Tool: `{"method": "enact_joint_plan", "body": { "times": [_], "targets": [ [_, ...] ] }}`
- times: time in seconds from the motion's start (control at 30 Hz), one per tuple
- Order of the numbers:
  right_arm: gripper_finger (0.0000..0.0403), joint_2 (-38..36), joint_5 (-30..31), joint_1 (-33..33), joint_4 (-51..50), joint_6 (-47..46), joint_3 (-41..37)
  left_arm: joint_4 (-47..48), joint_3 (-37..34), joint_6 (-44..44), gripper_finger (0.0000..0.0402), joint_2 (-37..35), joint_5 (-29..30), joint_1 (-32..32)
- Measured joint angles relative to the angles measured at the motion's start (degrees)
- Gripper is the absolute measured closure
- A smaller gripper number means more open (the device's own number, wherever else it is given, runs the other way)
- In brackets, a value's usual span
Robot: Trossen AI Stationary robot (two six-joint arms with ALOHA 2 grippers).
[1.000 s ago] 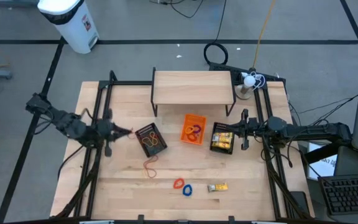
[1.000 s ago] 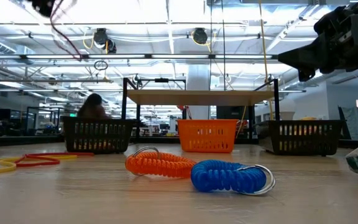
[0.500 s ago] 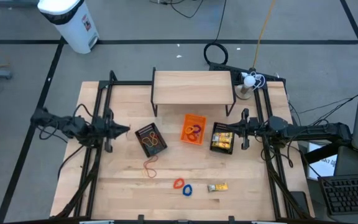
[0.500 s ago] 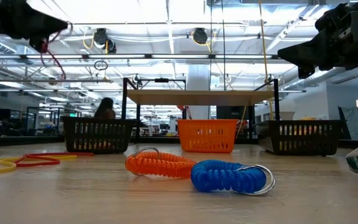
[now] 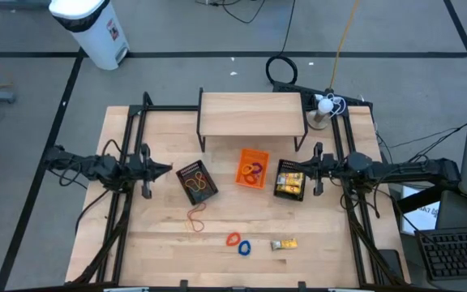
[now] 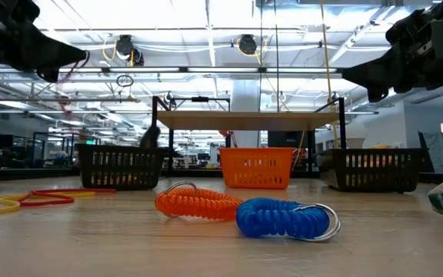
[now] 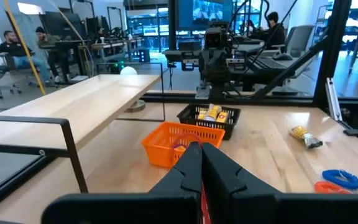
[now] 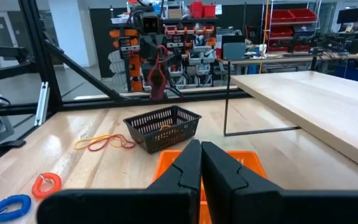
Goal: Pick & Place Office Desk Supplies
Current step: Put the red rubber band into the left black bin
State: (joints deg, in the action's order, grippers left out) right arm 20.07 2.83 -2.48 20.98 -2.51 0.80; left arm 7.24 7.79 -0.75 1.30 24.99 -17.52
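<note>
The red rubber band (image 7: 204, 202) is hanging from my left gripper outside the black mesh bin of rubber bands (image 5: 196, 182), so I should move outward over that bin and lower the band into it.
My left gripper (image 5: 169, 169) points level toward the table's right, just left of the left black mesh bin (image 5: 196, 182), and is shut on a red rubber band (image 8: 158, 78). My right gripper (image 5: 302, 168) is shut and holds nothing; it hovers level by the right mesh bin (image 5: 289, 179), which holds yellow packets. An orange bin (image 5: 252, 168) stands between the two mesh bins. Loose red and tan rubber bands (image 5: 195, 217), an orange coil ring (image 6: 198, 204), a blue coil ring (image 6: 283, 218) and a yellow packet (image 5: 283, 243) lie flat on the near half of the table. My left gripper pinches the red rubber band between its two fingers; a red sliver (image 7: 202, 208) shows between them. The fingers come level from the table's left. The band's loop (image 6: 69, 71) hangs slack below the fingers, clear of the table.
A raised wooden shelf (image 5: 251, 113) on black legs spans the far middle of the table. Black frame rails (image 5: 136, 138) run along both sides. A white object (image 5: 324, 105) stands at the far right corner. People sit in the room beyond the table.
My left gripper has come down from high above the table to a lower, level pose as its arm folded back toward the table's left edge. It stays shut on the red band, which swung along with it. The right arm kept still.
</note>
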Motion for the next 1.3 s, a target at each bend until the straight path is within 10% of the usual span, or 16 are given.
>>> {"method": "enact_joint_plan", "body": {
  "times": [0.33,0.83,1.3],
  "targets": [
    [0.0399,2.2,0.0,0.0,3.7,-0.6,0.0,-11.9,2.0,1.1,0.0401,4.9,-5.3,0.0],
    [0.0399,4.6,0.0,0.0,4.0,-0.4,0.0,-8.7,14.8,3.5,0.0401,43.6,-5.6,6.5],
    [0.0399,5.2,0.0,0.0,4.5,-0.4,0.0,-2.5,15.5,8.7,0.0401,62.2,-13.6,14.4]
  ]
}}
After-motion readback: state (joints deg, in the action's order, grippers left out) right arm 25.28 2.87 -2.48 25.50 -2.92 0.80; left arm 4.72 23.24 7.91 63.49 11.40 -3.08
